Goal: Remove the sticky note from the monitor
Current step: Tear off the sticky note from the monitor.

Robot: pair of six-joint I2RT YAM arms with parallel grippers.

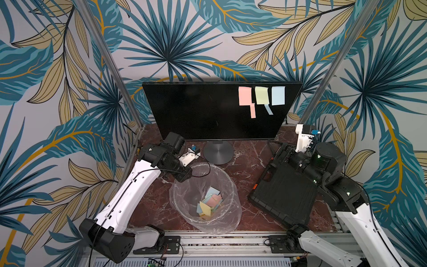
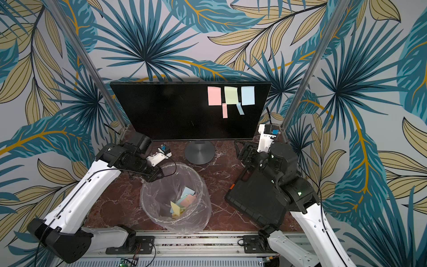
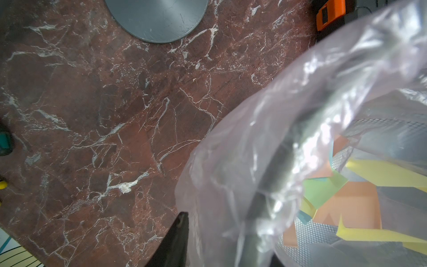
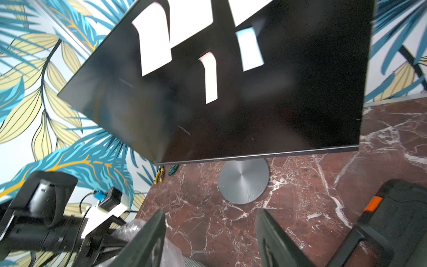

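The blue sticky note's lower edge (image 1: 278,103) hangs clear of the blue strip, so I should keep raising my right gripper until its fingers can close on that edge (image 1: 282,103).
The black monitor (image 1: 203,111) stands at the back on a round grey base (image 1: 218,152). Pink (image 1: 245,96), green (image 1: 261,95) and blue (image 1: 278,95) sticky notes sit at its upper right, with a pink strip (image 1: 253,111) and a blue strip (image 1: 268,109) below them. My right gripper (image 4: 211,222) is open and empty, high over the table, facing the screen (image 4: 277,104). My left gripper (image 1: 183,176) is at the far-left rim of the bin (image 1: 234,189). The lined rim (image 3: 265,208) runs between its fingers (image 3: 181,228).
The clear-lined mesh bin holds several discarded notes (image 1: 211,201) at centre front. A black ribbed case (image 1: 284,196) with orange latches (image 1: 255,186) lies under the right arm. Small pliers (image 4: 160,175) lie on the table by the left wall. Metal posts flank the monitor.
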